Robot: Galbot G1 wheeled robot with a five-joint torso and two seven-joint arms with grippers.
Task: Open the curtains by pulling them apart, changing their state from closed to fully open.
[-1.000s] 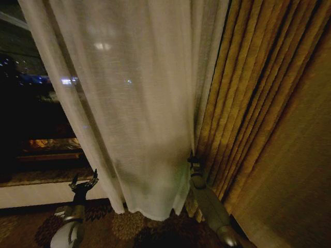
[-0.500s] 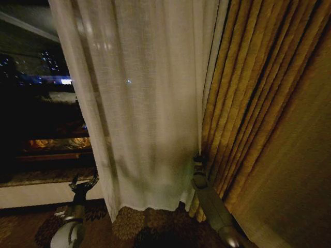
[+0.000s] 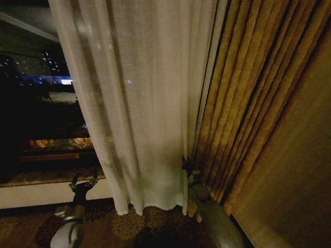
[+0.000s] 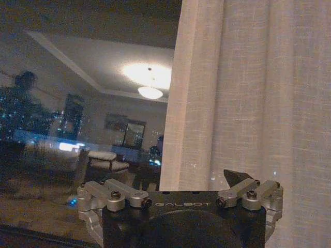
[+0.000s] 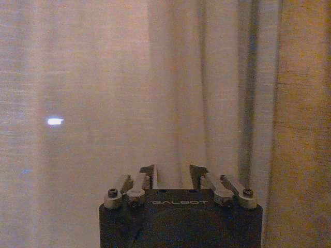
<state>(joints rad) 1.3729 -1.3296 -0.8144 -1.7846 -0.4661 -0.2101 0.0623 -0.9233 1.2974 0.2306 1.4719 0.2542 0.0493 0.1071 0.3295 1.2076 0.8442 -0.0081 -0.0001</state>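
Note:
The sheer cream curtain [image 3: 150,113] hangs in loose upright pleats [image 3: 117,72], so it will bunch into tighter folds next to the golden drape when the robot pulls the curtain's edge.
The sheer cream curtain [image 3: 150,103] hangs bunched in narrow pleats at the middle of the head view, its left edge drawn off the dark window. My right gripper [image 3: 187,166] is at the curtain's lower right edge, beside the golden drape [image 3: 248,103]. In the right wrist view the right gripper [image 5: 172,174] is open, a narrow gap between its fingers, and curtain fabric [image 5: 103,77] hangs just ahead of them. My left gripper [image 3: 83,182] stands open at lower left, clear of the curtain. In the left wrist view the left gripper [image 4: 170,188] faces the curtain's edge [image 4: 248,103].
The dark window glass [image 3: 36,103] is bare on the left, with a pale sill [image 3: 36,192] below it. Patterned carpet [image 3: 155,227] lies underfoot. The golden drape takes up the right side.
The sheer curtain has been drawn to the right and now hangs in tighter pleats, its hem settled. My right gripper has shifted slightly left. The left arm has not moved.

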